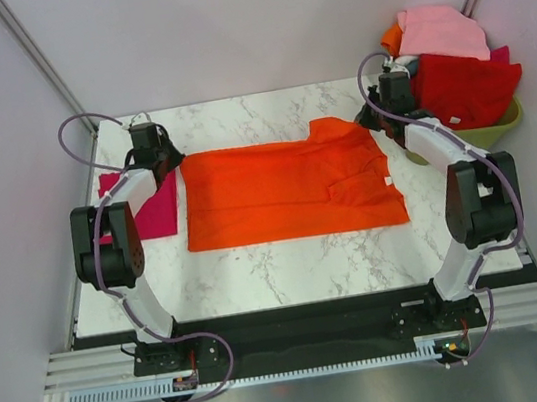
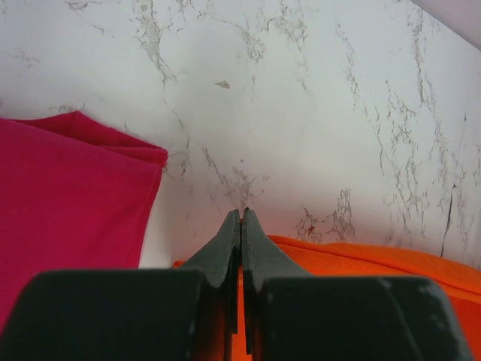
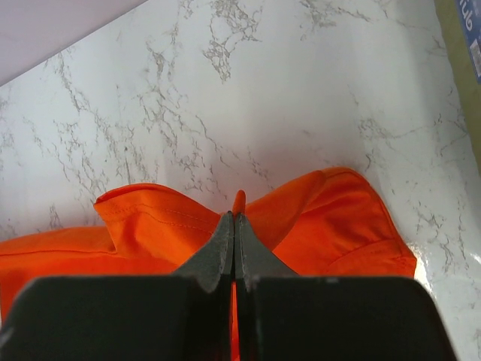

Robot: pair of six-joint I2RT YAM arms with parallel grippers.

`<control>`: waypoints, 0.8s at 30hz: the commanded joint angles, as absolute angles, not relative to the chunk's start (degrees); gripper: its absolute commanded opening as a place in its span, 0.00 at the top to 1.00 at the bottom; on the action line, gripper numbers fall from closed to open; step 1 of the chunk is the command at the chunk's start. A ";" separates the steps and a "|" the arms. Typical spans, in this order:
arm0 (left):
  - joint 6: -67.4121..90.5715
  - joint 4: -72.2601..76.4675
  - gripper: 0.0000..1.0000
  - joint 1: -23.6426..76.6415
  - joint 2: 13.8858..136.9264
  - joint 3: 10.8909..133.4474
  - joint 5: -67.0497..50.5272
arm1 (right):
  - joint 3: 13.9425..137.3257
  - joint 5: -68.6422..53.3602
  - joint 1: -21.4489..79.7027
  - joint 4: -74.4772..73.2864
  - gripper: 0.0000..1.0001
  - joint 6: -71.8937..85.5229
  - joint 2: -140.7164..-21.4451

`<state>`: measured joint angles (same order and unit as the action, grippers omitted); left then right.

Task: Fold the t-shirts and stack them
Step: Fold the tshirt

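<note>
My right gripper should keep moving down toward the t-shirt's near half (image 1: 361,211) and let go once the fold lies flat, as the orange t-shirt's edge (image 1: 251,148) is stretched from gripper to gripper.
The orange t-shirt (image 1: 288,193) lies across the middle of the marble table, partly folded, its far edge held up by both grippers, with its white neck tag (image 1: 387,181) near the right end. My left gripper (image 1: 170,162) is at its far left corner, jaws shut with orange cloth (image 2: 376,263) between the fingers. My right gripper (image 1: 368,120) is at the far right corner, shut on a pinch of the orange cloth (image 3: 331,218), which bunches up around the fingertips (image 3: 225,229). The crimson-magenta t-shirt (image 1: 154,213) lies folded flat at the table's left edge, beside the left gripper (image 2: 241,214); it also shows in the left wrist view (image 2: 68,203).
A yellow-green basket (image 1: 496,134) stands at the back right corner, heaped with red cloth (image 1: 464,86), pink cloth (image 1: 440,32) and a bit of orange. Bare marble (image 1: 289,269) runs along the near side of the orange t-shirt. Grey walls close in on both sides.
</note>
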<state>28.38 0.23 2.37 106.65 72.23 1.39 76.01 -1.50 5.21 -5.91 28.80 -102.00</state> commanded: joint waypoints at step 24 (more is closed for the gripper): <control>20.48 29.61 0.98 2.72 96.68 52.13 -4.92 | 58.01 -0.44 6.42 -1.06 1.00 31.38 -85.44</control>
